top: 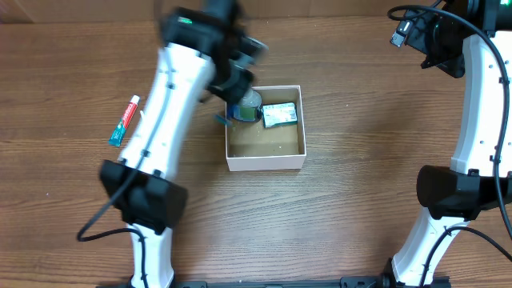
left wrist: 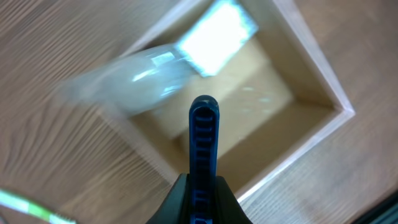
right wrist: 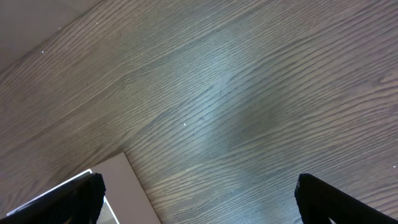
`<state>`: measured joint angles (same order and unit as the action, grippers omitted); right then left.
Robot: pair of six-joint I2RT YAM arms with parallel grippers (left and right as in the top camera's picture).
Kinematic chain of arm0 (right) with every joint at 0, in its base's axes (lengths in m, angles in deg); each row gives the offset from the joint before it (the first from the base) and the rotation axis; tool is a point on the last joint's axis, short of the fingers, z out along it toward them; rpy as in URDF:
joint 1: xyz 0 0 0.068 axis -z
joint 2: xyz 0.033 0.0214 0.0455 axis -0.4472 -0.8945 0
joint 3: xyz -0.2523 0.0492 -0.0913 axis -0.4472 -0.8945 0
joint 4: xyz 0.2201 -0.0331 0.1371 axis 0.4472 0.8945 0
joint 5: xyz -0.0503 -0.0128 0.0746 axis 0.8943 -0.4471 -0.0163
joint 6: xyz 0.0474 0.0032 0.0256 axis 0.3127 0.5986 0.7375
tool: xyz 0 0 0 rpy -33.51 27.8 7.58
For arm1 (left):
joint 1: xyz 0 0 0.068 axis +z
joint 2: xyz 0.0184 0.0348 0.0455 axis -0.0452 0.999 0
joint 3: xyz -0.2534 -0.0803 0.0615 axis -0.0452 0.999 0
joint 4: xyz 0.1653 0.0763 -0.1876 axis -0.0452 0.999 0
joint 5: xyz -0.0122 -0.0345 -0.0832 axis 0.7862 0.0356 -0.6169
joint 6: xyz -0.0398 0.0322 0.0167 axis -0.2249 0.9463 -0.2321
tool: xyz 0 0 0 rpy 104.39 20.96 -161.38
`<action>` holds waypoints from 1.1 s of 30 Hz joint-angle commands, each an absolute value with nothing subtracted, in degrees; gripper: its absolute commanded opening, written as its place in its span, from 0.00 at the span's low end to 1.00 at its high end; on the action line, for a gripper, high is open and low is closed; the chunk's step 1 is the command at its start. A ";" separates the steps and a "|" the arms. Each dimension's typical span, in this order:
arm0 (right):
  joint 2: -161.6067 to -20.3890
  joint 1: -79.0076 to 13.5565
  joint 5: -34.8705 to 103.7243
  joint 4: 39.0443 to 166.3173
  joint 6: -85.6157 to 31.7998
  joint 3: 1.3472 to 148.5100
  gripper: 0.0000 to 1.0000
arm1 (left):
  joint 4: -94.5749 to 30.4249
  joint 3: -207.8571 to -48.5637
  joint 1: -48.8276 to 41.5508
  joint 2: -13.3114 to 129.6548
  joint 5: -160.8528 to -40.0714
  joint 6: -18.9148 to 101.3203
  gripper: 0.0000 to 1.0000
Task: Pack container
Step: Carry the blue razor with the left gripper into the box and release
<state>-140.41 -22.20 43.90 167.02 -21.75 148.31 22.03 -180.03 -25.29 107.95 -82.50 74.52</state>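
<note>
The container's brown bottom beside the packet (top: 268, 142) is open, so I should keep moving the blue item (top: 222, 121) inward with my left gripper until it is above that part of the bottom, then let go.
The container (top: 265, 163) is a square white box with a brown floor, at the table's middle; it also shows in the left wrist view (left wrist: 323, 87). A green-and-white packet (top: 280, 116) lies in its far right corner (left wrist: 217, 37). My left gripper (top: 236, 88) hovers over the box's far left corner, shut (left wrist: 203, 196) on a thin blue ridged item (left wrist: 204, 140) that sticks out over the box. A blurred pale, clear bottle-like thing (left wrist: 134, 84) lies at the box's left wall (top: 250, 104). My right gripper (top: 420, 40) is open and empty (right wrist: 199, 199) over bare table.
A red, white and teal toothpaste tube (top: 124, 120) lies on the wooden table left of my left arm. A pale flat surface (right wrist: 121, 186) shows at the lower left of the right wrist view. The right arm stands at the far right.
</note>
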 commanded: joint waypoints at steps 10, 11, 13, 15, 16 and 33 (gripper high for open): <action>-139.82 -22.40 43.68 166.89 -22.14 148.27 1.00 | 20.22 -179.62 -37.24 107.71 -76.27 91.40 0.17; -139.82 -22.40 43.68 166.89 -22.16 148.27 1.00 | 20.44 -179.01 -37.22 107.71 -76.24 92.86 0.18; -139.82 -22.40 43.68 166.91 -22.14 148.27 1.00 | 21.07 -177.30 -36.98 107.71 -76.22 96.18 0.18; -139.82 -22.40 43.68 166.91 -22.16 148.27 1.00 | 21.77 -175.57 -36.85 107.71 -76.22 99.11 0.18; -139.82 -22.40 43.68 166.89 -22.16 148.27 1.00 | 21.86 -174.11 -36.74 107.71 -76.22 100.51 0.18; -139.82 -22.40 43.68 166.89 -22.14 148.27 1.00 | 24.15 -181.96 -31.93 105.61 -70.74 75.84 0.64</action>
